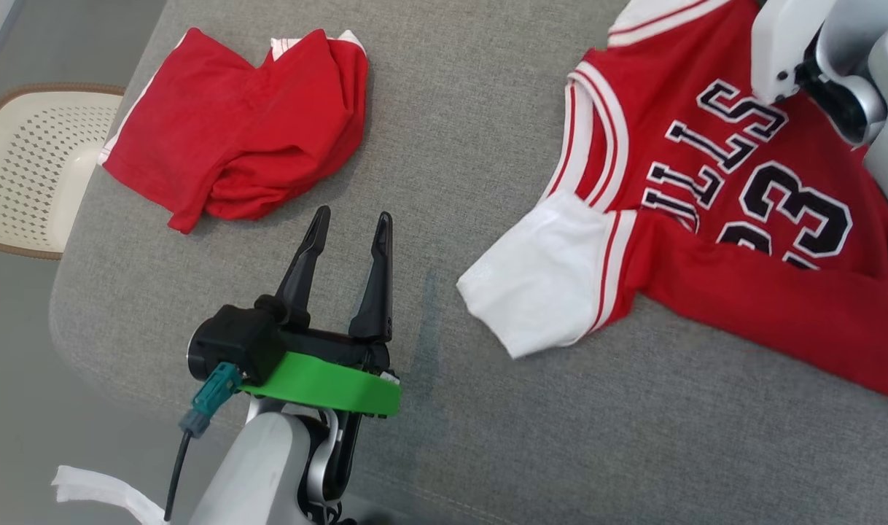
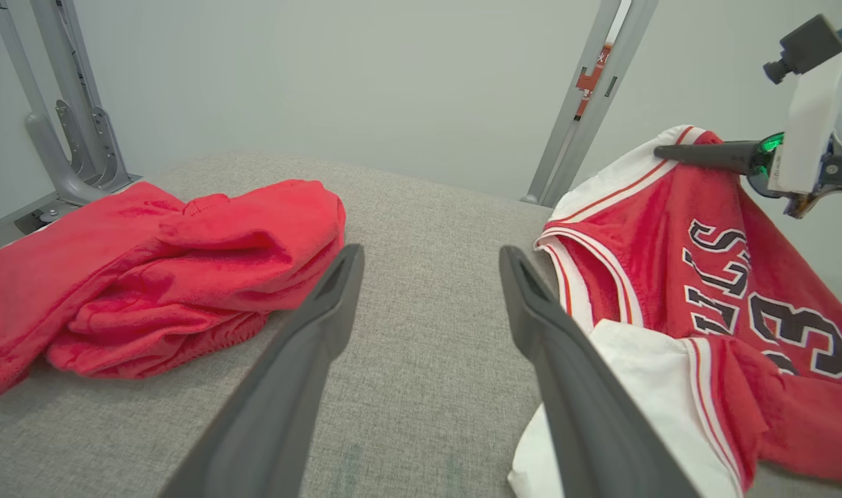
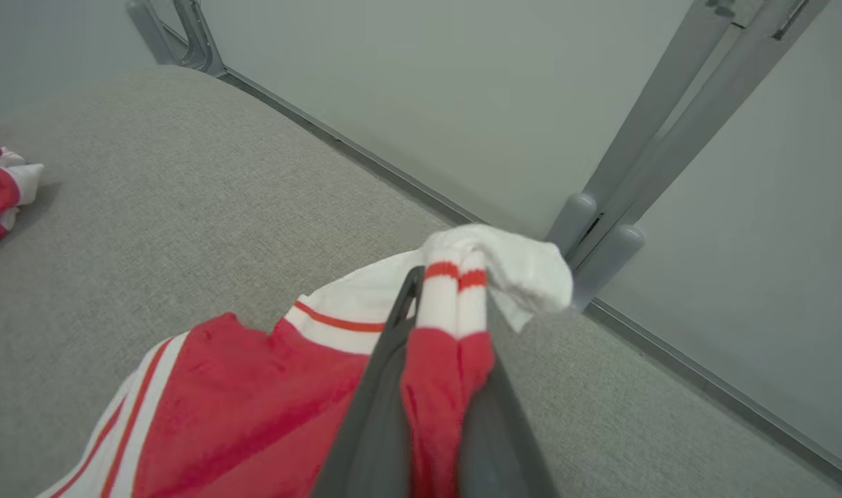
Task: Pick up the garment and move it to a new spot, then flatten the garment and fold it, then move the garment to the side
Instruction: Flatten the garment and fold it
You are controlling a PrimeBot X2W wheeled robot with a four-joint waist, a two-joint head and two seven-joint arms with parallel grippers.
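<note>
The garment (image 1: 677, 149) will hang open as a broad, plain red sheet when the robot lifts it, because plain red cloth (image 1: 765, 284) laps over the black lettering.
The garment (image 1: 743, 219) is a red jersey with white sleeves and black lettering. It lies spread on the right of the grey table (image 1: 451, 109). My right gripper (image 3: 448, 283) is shut on a bunched fold of the garment (image 3: 255, 394) at its far white-and-red striped edge. The left wrist view shows that gripper (image 2: 663, 151) reaching in from the right onto the garment (image 2: 670, 228). In the head view only its pale wrist (image 1: 823, 65) shows above the cloth. My left gripper (image 1: 353, 215) (image 2: 431, 254) stands open over bare table, left of the near white sleeve (image 1: 546, 292), holding nothing.
A second red garment (image 1: 240, 131) (image 2: 151, 277) lies folded loosely at the table's far left. A cream perforated basket (image 1: 36, 168) stands off the table's left edge. Grey frame posts (image 3: 670, 124) rise behind the far edge. A white strip (image 1: 101, 492) lies at the lower left.
</note>
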